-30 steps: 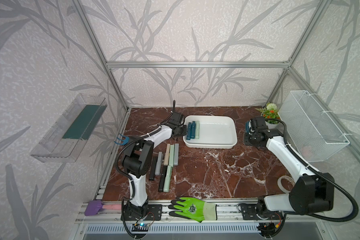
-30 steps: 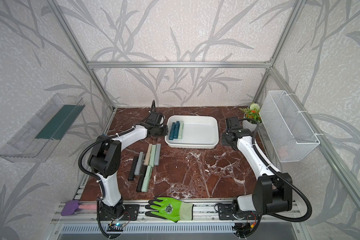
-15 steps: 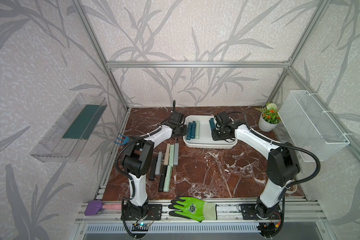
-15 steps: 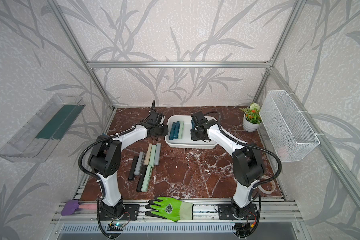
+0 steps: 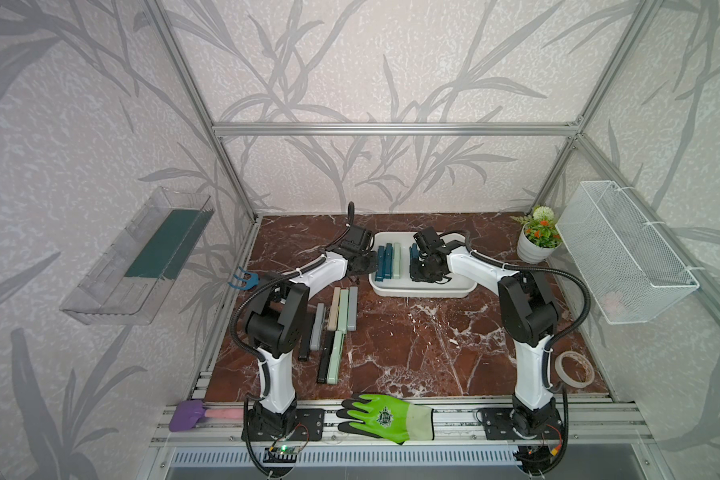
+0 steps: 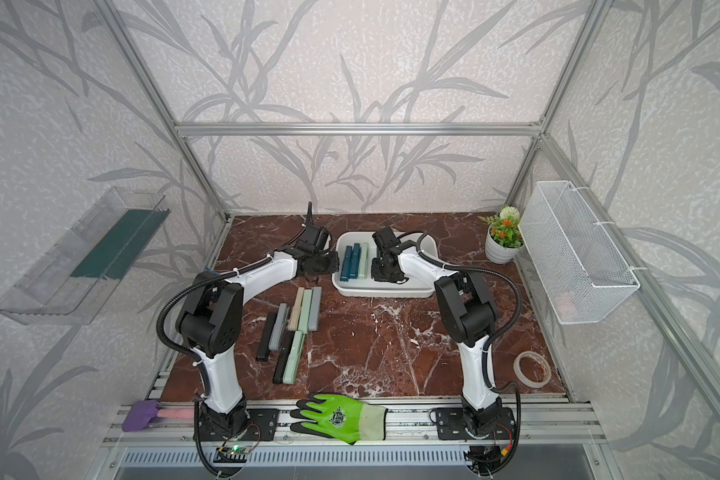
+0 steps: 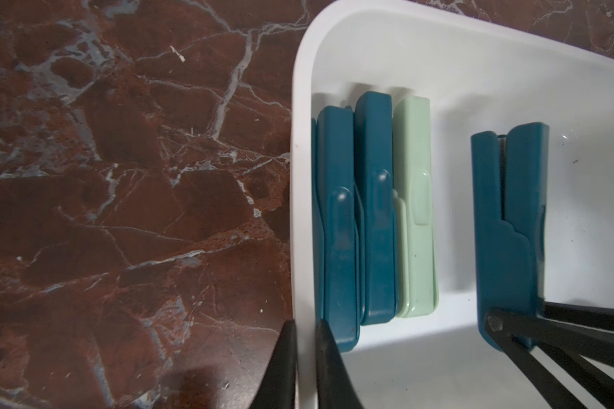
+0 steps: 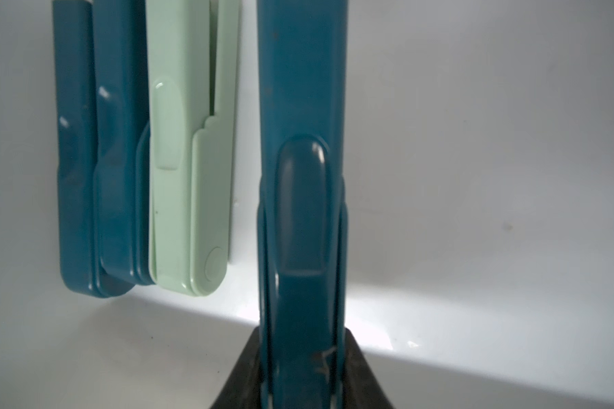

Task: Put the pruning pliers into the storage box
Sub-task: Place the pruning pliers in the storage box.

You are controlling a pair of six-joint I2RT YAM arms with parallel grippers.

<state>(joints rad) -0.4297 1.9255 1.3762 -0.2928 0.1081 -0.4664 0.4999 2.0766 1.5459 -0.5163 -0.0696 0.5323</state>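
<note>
The held dark teal plier (image 5: 413,252) is parallel to the pale green plier (image 5: 397,261). My right gripper should keep moving the dark teal plier down toward the pale green plier until it lies beside it.
The white storage box (image 5: 425,293) (image 6: 385,293) stands at the back middle of the marble table. My left gripper (image 5: 368,264) (image 7: 305,324) is shut on the box's left rim (image 7: 300,141), one finger outside and one inside. Inside the box my right gripper (image 5: 418,276) (image 8: 302,340) is shut on the dark teal pruning pliers (image 8: 298,177) (image 7: 507,230). Two dark teal pliers (image 7: 337,212) and a pale green one (image 7: 415,212) lie side by side against the left wall. Several more pliers (image 5: 341,309) (image 6: 304,307), grey, beige, green and black, lie on the table left of centre.
A green glove (image 5: 385,417) and a purple trowel (image 5: 192,414) lie on the front rail. A blue rake (image 5: 244,280) sits at the left edge, a tape roll (image 5: 574,368) front right, a flower pot (image 5: 535,241) back right. A mesh basket (image 5: 624,253) and a clear bin (image 5: 142,253) hang on the side walls.
My right arm has swung left from beside the flower pot to over the storage box, carrying the dark teal pruning pliers. The left arm has stayed on the box's rim.
</note>
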